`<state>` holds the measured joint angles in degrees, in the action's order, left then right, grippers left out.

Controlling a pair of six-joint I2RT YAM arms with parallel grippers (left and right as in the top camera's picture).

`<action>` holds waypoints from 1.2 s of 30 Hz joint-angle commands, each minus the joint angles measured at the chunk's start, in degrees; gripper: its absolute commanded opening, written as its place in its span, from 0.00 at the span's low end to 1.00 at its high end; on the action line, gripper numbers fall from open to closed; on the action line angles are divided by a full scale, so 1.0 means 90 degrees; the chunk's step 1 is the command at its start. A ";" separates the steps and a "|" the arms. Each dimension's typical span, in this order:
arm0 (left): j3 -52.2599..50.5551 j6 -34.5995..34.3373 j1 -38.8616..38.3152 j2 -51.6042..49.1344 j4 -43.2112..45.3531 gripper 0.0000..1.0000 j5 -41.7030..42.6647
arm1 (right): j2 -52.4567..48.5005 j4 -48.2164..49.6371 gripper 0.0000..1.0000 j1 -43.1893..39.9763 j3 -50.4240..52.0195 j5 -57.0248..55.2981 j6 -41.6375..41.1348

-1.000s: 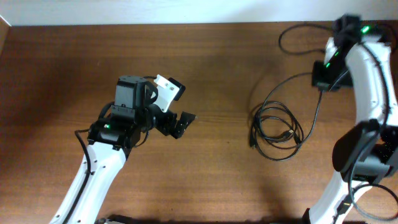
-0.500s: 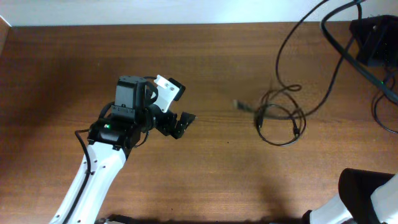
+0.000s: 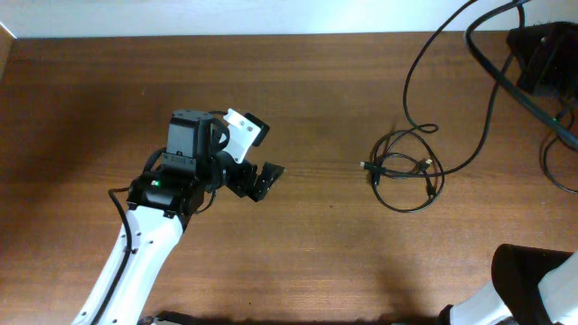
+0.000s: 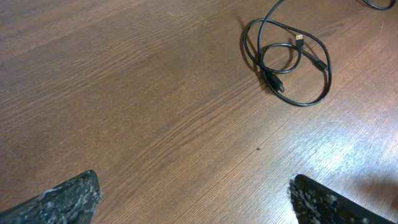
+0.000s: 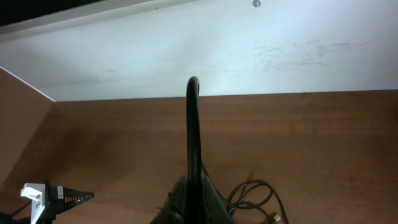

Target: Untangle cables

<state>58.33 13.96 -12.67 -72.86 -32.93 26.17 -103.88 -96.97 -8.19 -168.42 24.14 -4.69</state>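
I expect the black coil (image 4: 262, 56) to spread out into long hanging strands of cable when I lift it, because the cable's loops lie wide and loose (image 4: 328, 70) around the plugs.
The cables (image 3: 406, 176) lie as a small black tangled coil on the wooden table, right of centre, with metal-tipped plugs at their ends. One strand (image 3: 424, 54) runs up from the coil to my right gripper (image 3: 535, 61), which is raised high at the top right. In the right wrist view my right gripper (image 5: 194, 190) is shut on that strand (image 5: 193, 124), with the coil (image 5: 255, 193) below it. My left gripper (image 3: 262, 181) is open and empty, well left of the coil. In the left wrist view the coil (image 4: 286, 62) lies far ahead of the open fingers (image 4: 199, 202).
Thicker black arm wires (image 3: 553, 153) hang at the right edge. A white wall strip (image 3: 271, 16) borders the table's far side. Bare wood (image 3: 325, 253) lies between the left gripper and the coil.
My right arm has risen high with a strand, drawing the coil tighter. A plug end then swung back down next to the coil. The left arm has not moved.
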 commanded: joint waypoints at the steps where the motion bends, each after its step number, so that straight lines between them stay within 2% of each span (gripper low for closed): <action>1: 0.0012 0.0080 0.0022 0.0027 0.0015 0.99 0.0063 | -0.0010 -0.0036 0.04 -0.0010 -0.0022 0.0080 0.0002; 12: 0.0012 0.0075 0.0022 0.0027 0.0015 0.99 0.0075 | -0.0010 -0.0039 0.04 -0.0010 -0.0015 0.0083 0.0146; 15: 0.0012 -0.0500 0.0022 0.0027 0.0131 0.99 0.0534 | -0.0010 -0.0039 0.04 -0.0010 -0.0015 0.0083 0.0148; 18: 0.0012 -0.0636 -0.0058 0.0000 0.1319 0.99 0.1984 | -0.0010 -0.0039 0.04 -0.0010 -0.0015 0.0092 0.0146; 20: 0.0012 -0.0641 -0.0357 -0.0126 0.2414 0.99 0.2494 | -0.0010 -0.0039 0.04 -0.0010 -0.0015 0.0444 0.0146; 25: 0.0012 -0.0658 -0.0969 -0.1025 0.3861 0.99 0.2458 | -0.0007 -0.0039 0.04 -0.0007 -0.0015 0.1722 0.0168; 28: 0.0015 -0.1787 -0.0981 -0.1644 0.5124 0.99 0.2504 | -0.0007 -0.0039 0.04 -0.0010 -0.0015 0.2144 0.0168; 31: 0.0015 -0.2181 -0.0996 -0.2064 0.6346 0.99 0.2856 | -0.0007 -0.0039 0.04 0.0097 -0.0015 0.2431 0.0168; 33: 0.0015 -0.2198 -0.1010 -0.2118 0.6768 0.99 0.2834 | -0.0007 -0.0039 0.04 0.0389 -0.0015 0.2518 0.0168; 36: 0.0015 -0.2222 -0.1010 -0.2118 0.6839 0.99 0.2839 | 0.0002 -0.0039 0.04 0.0971 -0.0015 0.2516 0.0168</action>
<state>57.91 -4.60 -21.50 -91.53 28.67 50.46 -103.88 -96.97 -2.81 -168.33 44.62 -3.81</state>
